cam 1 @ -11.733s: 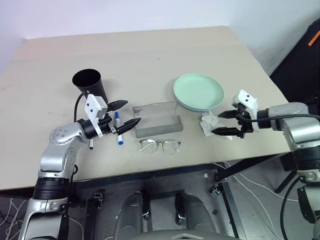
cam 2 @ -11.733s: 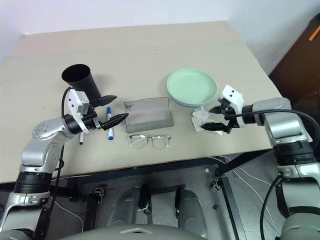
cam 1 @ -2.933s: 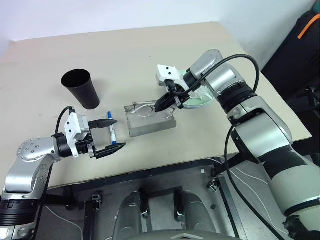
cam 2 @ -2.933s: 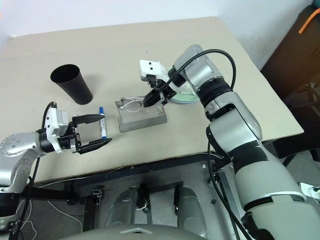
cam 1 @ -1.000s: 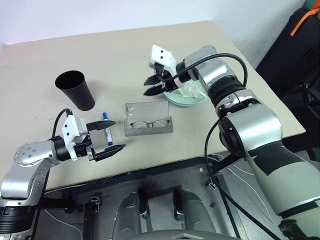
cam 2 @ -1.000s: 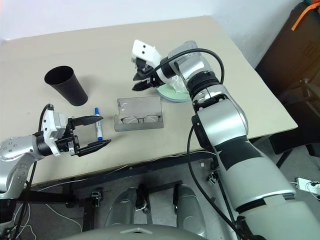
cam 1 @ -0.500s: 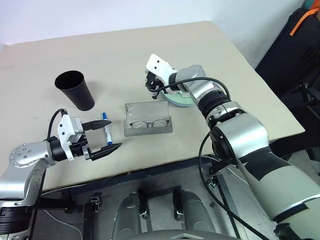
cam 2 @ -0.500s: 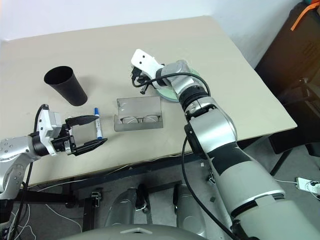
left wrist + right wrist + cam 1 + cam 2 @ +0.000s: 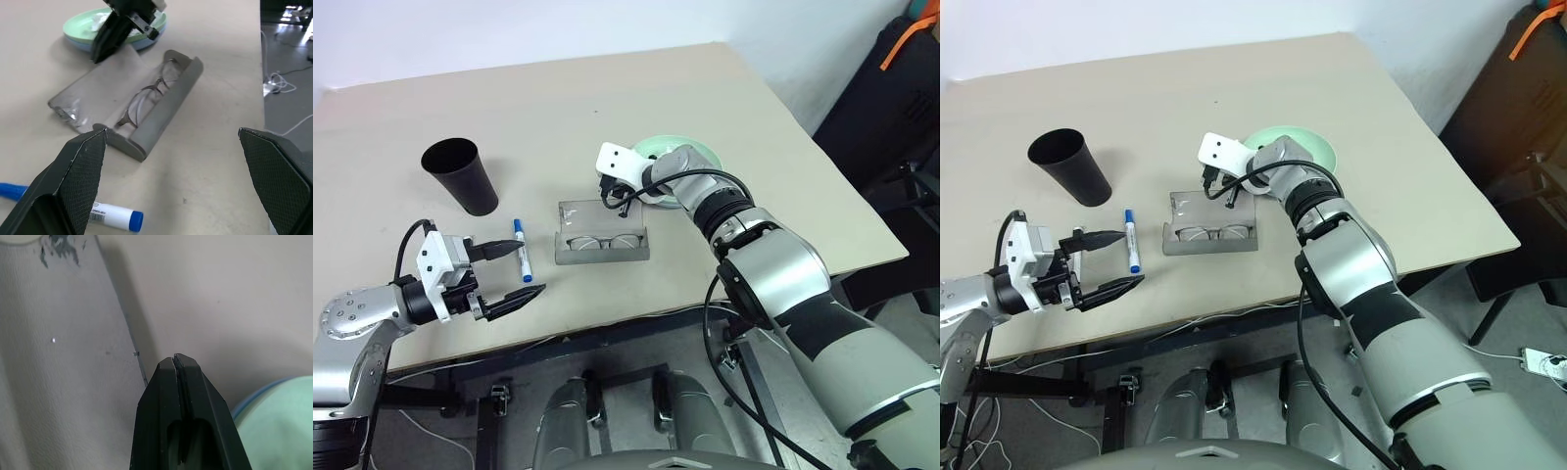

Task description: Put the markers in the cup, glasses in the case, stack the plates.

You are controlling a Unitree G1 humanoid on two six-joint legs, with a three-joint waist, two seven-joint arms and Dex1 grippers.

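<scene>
The flat case lid's far edge point(image 9: 591, 203) has my closed right gripper at it, so next I back away, open and fold the lid from its end point(image 9: 640, 217) near the plates.
The grey case point(image 9: 602, 233) lies open at mid-table with the glasses point(image 9: 602, 242) inside it. My right gripper point(image 9: 608, 201) is shut and empty, its tips low at the far edge of the case lid point(image 9: 58, 357). Just beyond it the mint plate point(image 9: 690, 152) sits on the blue plate point(image 9: 142, 43). A marker point(image 9: 522, 250) with a blue cap lies left of the case. My left gripper point(image 9: 529, 266) hangs open over the marker's near end, holding nothing. The black cup point(image 9: 460, 174) stands upright at the far left.
Something white and crumpled point(image 9: 101, 17) lies in the top plate. The table's front edge point(image 9: 607, 328) runs close to the case and to my left gripper. The right arm reaches across the plates from the right.
My right gripper has shut and moved from beside the plates to the far edge of the case lid. The left gripper has stayed open but moved a little to the left.
</scene>
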